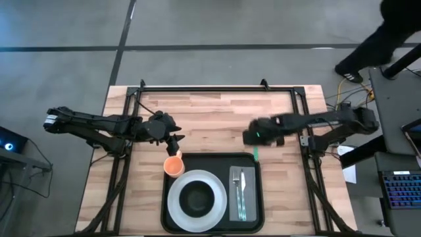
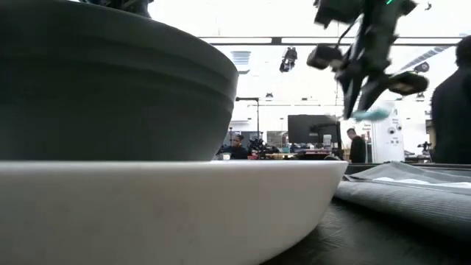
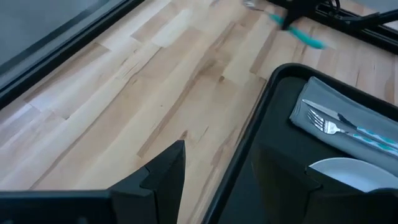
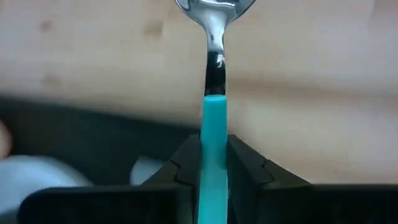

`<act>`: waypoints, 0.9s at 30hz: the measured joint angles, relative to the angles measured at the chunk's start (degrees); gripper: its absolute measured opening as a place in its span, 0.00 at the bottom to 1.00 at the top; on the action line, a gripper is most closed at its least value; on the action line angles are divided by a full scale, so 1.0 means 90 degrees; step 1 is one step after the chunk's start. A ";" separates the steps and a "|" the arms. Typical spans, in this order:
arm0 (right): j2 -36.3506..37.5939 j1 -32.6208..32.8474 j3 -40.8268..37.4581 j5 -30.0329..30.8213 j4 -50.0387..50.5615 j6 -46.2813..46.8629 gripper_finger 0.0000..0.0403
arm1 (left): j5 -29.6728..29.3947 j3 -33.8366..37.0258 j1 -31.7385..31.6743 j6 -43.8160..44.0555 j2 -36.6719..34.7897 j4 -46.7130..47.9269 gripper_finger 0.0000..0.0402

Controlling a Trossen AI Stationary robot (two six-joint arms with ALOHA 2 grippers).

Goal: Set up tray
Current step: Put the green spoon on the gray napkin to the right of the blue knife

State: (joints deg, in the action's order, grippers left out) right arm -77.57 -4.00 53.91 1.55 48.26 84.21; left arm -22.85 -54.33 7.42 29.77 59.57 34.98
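Observation:
The teal-handled spoon [image 1: 256, 154] is parallel to the knife, and the part of the napkin [image 1: 250, 195] beside the knife is free. My right gripper keeps going there and lets go of the spoon.
The black tray [image 1: 253, 214] lies at the table's near edge and carries a white plate [image 1: 174, 204] with a dark bowl [image 1: 196, 197] on it. A grey napkin [image 1: 233, 210] on the tray bears a fork [image 3: 326, 126] and a knife. An orange cup [image 1: 173, 166] stands at the tray's far left corner. My left gripper [image 1: 175, 140] hovers open just beyond the cup; in its wrist view the tray's rim [image 3: 249, 134] shows between its fingers. My right gripper [image 1: 253, 137] is shut on a teal-handled spoon [image 4: 213, 124] above the table, beyond the tray's far right corner. My right gripper pinches the spoon's teal handle [image 4: 214, 146] between its two fingers [image 4: 183, 163]. The steel neck and bowl [image 4: 214, 7] stick out ahead of the fingers. The spoon is lifted clear of the table, and the handle's free end [image 1: 255, 155] reaches toward the tray.
Bare wooden table [image 1: 217, 108] spreads beyond the tray, between the two arms. Black frame rails [image 1: 217, 88] run along the far edge and both sides. A person [image 1: 388, 39] stands beyond the table's far right corner; more people show far off in the room.

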 joint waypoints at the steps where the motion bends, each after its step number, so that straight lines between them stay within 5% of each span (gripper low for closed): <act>1: 0.0119 0.0351 -0.0023 0.0038 0.0002 0.0505 0.11 | -0.0001 0.0000 -0.0002 -0.0055 0.0000 0.0000 0.41; 7: 0.0085 0.2380 -0.0014 0.0408 -0.0069 0.3134 0.10 | -0.0001 0.0000 -0.0001 -0.0385 0.0000 -0.0002 0.41; 12: -0.0540 0.3444 0.0214 0.0593 -0.0631 0.4210 0.10 | -0.0001 0.0000 0.0000 -0.0468 0.0000 -0.0002 0.41; 27: -0.2784 0.4085 0.1838 0.0227 -0.0839 0.4510 0.10 | 0.0194 0.0000 0.0005 -0.0608 0.0000 0.0000 0.41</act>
State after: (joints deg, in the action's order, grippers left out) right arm -102.63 32.76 70.45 3.59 40.71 124.80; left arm -21.10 -54.33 7.46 24.29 59.57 34.98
